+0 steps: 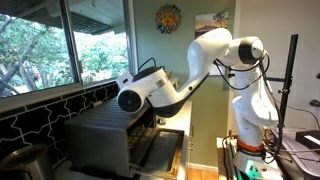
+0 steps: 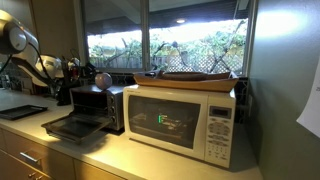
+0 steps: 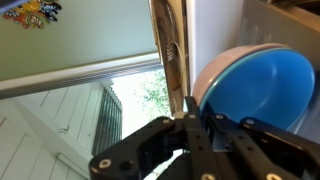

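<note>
I should put the blue bowl [image 2: 103, 80] upside down onto the toaster oven's top [image 1: 104, 113], coming from above, because the bowl is tipped on its edge in my gripper.
In the wrist view my gripper [image 3: 189, 104] has its two black fingers pressed together at the left rim of a blue bowl [image 3: 258, 82]. The bowl is tipped on its edge, blue inside facing the camera, pale outside. Its rim runs down into the closed jaws, so the gripper looks shut on it. In an exterior view the white arm [image 1: 165, 90] reaches down over the top of the toaster oven [image 1: 100, 135]. In an exterior view a round pale shape, probably the bowl [image 2: 103, 79], stands just above the toaster oven [image 2: 97, 104].
The toaster oven's door [image 2: 73, 127] hangs open over the counter, also seen as the door [image 1: 152, 150]. A white microwave [image 2: 182, 121] stands beside it with a flat tray [image 2: 195, 77] on top. Windows and a dark tiled wall [image 1: 40, 110] lie behind.
</note>
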Robot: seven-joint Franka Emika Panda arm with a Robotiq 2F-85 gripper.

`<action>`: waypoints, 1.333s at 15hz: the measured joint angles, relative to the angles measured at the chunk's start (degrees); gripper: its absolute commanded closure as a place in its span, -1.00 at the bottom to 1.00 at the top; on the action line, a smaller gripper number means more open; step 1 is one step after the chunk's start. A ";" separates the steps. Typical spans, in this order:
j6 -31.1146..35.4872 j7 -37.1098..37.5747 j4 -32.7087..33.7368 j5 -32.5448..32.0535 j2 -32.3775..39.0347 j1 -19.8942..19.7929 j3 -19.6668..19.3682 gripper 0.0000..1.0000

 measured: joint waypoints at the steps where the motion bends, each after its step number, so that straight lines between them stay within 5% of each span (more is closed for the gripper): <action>1: -0.01 0.00 0.00 0.01 0.01 0.13 0.04 0.64; 3: -0.01 -0.01 -0.06 0.26 0.04 0.43 0.23 0.28; 11: 0.09 -0.01 -0.23 3.00 0.80 1.09 0.77 -0.53; 17: 1.21 -0.01 0.05 3.85 0.86 1.09 0.83 -0.05; 18: 1.94 -0.02 0.17 3.91 0.70 1.06 0.82 0.28; 20: 3.10 -0.21 0.59 3.71 0.27 1.06 0.82 0.40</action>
